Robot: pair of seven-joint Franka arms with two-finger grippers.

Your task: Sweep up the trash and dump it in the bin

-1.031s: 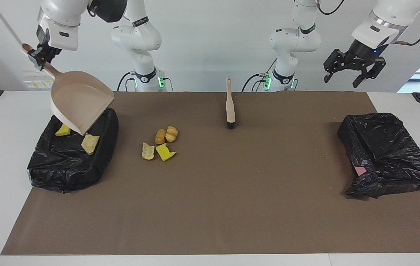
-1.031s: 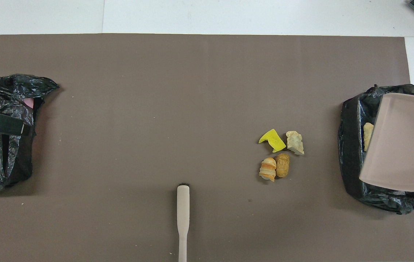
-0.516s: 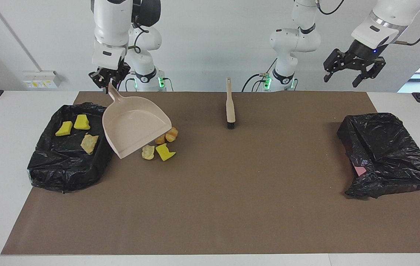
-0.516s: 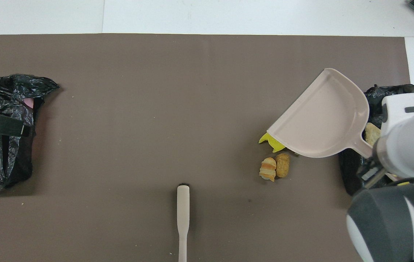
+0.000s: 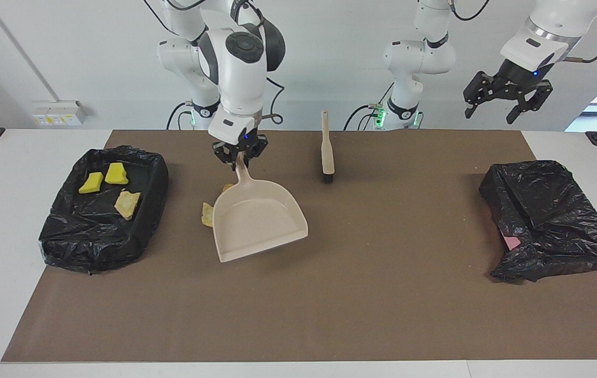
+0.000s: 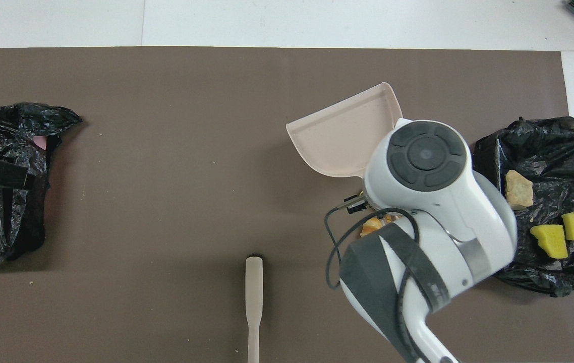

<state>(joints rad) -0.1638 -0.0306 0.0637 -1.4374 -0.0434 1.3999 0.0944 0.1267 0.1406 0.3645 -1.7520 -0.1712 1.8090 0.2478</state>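
Note:
My right gripper carries on carrying the beige dustpan (image 6: 346, 134) to the mat (image 6: 246, 148) beyond the brush until the dustpan lies flat, and then lets go, because the dustpan is empty and the mat there is clear.
My right gripper (image 5: 239, 159) is shut on the handle of the beige dustpan (image 5: 259, 223), which tilts low over the mat with its mouth away from the robots. The pan (image 6: 347, 133) covers most of the loose trash on the mat. Only a tan scrap (image 5: 207, 214) and the edge of a bread-like lump (image 6: 370, 227) show beside it. The black-lined bin (image 5: 94, 252) at the right arm's end of the table holds two yellow chunks (image 5: 91, 182) (image 5: 116, 173) and a tan lump (image 5: 127, 203). My left gripper (image 5: 505, 100) hangs open and waits high over the left arm's end of the table.
A beige brush (image 5: 327, 149) lies on the brown mat near the robots, bristles pointing away from them. A second crumpled black bag (image 5: 550, 218) with something pink at its edge sits at the left arm's end. In the overhead view, my right arm hides the mat beside the bin (image 6: 486, 166).
My right gripper has carried the dustpan from above the bin across to the loose scraps on the mat and turned it. The trash in the bin now shows. The left arm has barely moved.

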